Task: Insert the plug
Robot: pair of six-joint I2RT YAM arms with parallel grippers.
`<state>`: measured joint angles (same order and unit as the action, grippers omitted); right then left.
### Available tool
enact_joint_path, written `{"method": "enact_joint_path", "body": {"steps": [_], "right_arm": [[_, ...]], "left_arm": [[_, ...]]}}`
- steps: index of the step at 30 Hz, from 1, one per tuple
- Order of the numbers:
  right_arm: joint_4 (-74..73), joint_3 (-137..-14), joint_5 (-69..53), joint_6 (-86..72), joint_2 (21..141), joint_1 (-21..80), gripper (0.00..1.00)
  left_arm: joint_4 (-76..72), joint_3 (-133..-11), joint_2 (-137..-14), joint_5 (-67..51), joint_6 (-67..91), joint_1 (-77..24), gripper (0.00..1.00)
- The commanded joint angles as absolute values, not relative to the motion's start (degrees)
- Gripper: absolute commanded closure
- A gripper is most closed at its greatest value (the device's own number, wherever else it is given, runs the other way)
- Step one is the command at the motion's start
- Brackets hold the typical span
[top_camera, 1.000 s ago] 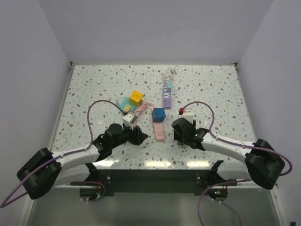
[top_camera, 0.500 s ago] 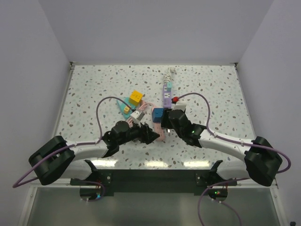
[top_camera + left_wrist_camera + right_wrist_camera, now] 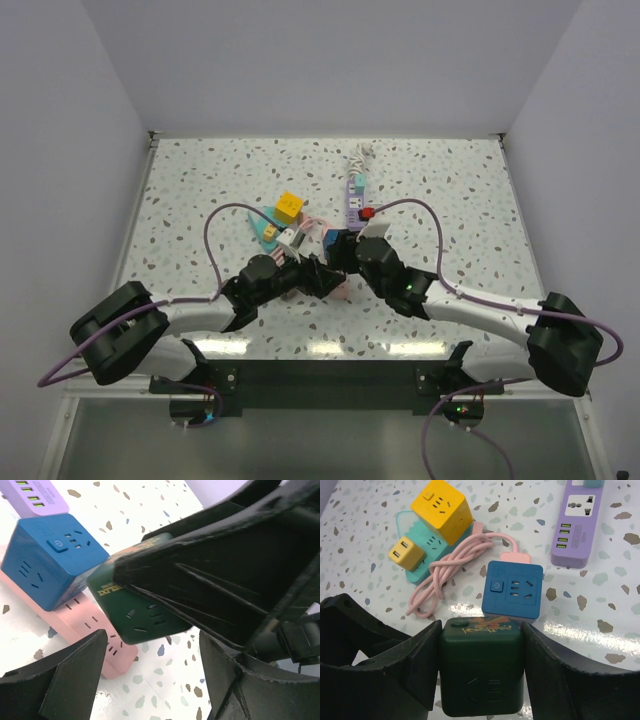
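The green plug leans in my right gripper over the pink strip, so my left gripper should hold the plug's prongs from below as my right one opens.
My right gripper is shut on a dark green cube plug, its fingers pressed on both side faces. In the left wrist view the green plug hangs tilted just above the end of the pink power strip, next to a blue cube adapter seated on that strip. My left gripper stands open just below the plug, with only tabletop between its fingers. In the top view the left gripper and the right gripper meet over the pink power strip.
A purple power strip lies beyond the blue adapter. A yellow cube sits on a teal block with a small yellow charger. A coiled pink cable lies beside them.
My right arm has carried the green plug left and forward over the pink strip. My left arm has slid right toward it and its jaws have stayed open.
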<state>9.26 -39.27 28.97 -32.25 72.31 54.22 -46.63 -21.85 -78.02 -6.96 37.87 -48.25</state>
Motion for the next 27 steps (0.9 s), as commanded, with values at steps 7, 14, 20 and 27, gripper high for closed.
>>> {"method": "enact_joint_path", "body": {"steps": [7, 14, 20, 27], "right_arm": [[12.8, -38.8, 28.0, -34.9, 69.4, 57.7, 1.00], [12.5, -38.3, 28.4, -36.5, 69.5, 58.1, 1.00], [13.1, -38.2, 28.5, -36.5, 69.6, 58.2, 1.00], [16.9, -36.6, 29.9, -35.7, 70.3, 58.4, 1.00]], "left_arm": [[-54.7, -23.8, -79.2, -2.0, 39.6, -48.3, 0.17], [-59.0, -23.5, -80.0, -3.2, 39.8, -48.3, 0.25], [-60.6, -25.5, -83.6, -6.8, 40.4, -48.3, 0.57], [-61.3, -26.5, -85.2, -8.2, 41.7, -48.3, 0.76]]}}
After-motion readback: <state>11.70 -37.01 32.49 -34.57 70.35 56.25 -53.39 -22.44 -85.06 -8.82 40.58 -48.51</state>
